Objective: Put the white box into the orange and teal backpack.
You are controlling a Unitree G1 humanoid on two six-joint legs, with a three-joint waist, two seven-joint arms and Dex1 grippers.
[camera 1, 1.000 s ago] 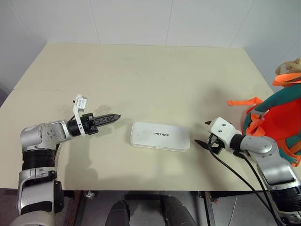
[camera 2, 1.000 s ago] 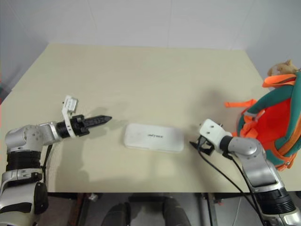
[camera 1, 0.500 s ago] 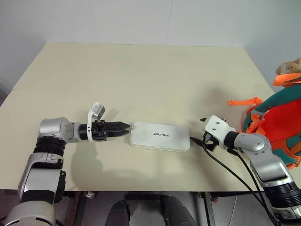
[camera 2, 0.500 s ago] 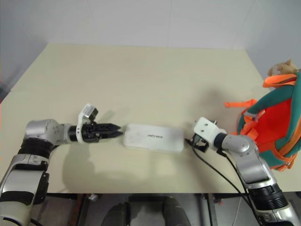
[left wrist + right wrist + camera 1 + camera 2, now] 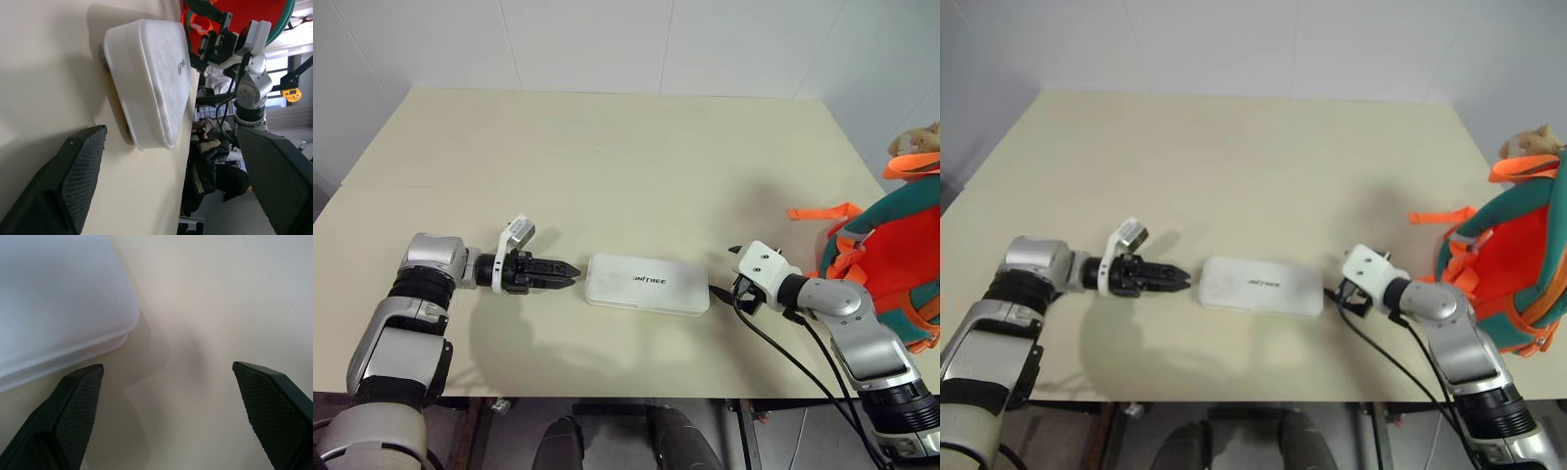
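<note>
The backpack (image 5: 893, 257) is far away from my left gripper, so my left gripper should grab the white box's end (image 5: 595, 280) by itself while my right gripper pulls the backpack in.
The white box (image 5: 647, 284) lies flat on the table's near middle, lettering up. My left gripper (image 5: 571, 276) is level with the box's left end, a finger's width short of it, pointing at it with its fingers open. In the left wrist view the box (image 5: 151, 83) lies just ahead between the spread fingers (image 5: 73, 181). My right gripper (image 5: 720, 289) is at the box's right end, open, with the box's corner (image 5: 54, 308) just ahead of one finger (image 5: 73, 401). The orange and teal backpack (image 5: 891, 264) stands at the table's right edge, beyond my right arm.
A tan plush toy (image 5: 915, 142) sits on top of the backpack, and an orange strap (image 5: 822, 211) trails onto the table (image 5: 607, 157). Black cables (image 5: 803, 362) hang from my right wrist over the near table edge. A white wall runs behind the table.
My left arm has swung in to the right and lowered, bringing its gripper from well left of the box up to its left end. The right gripper has barely shifted.
</note>
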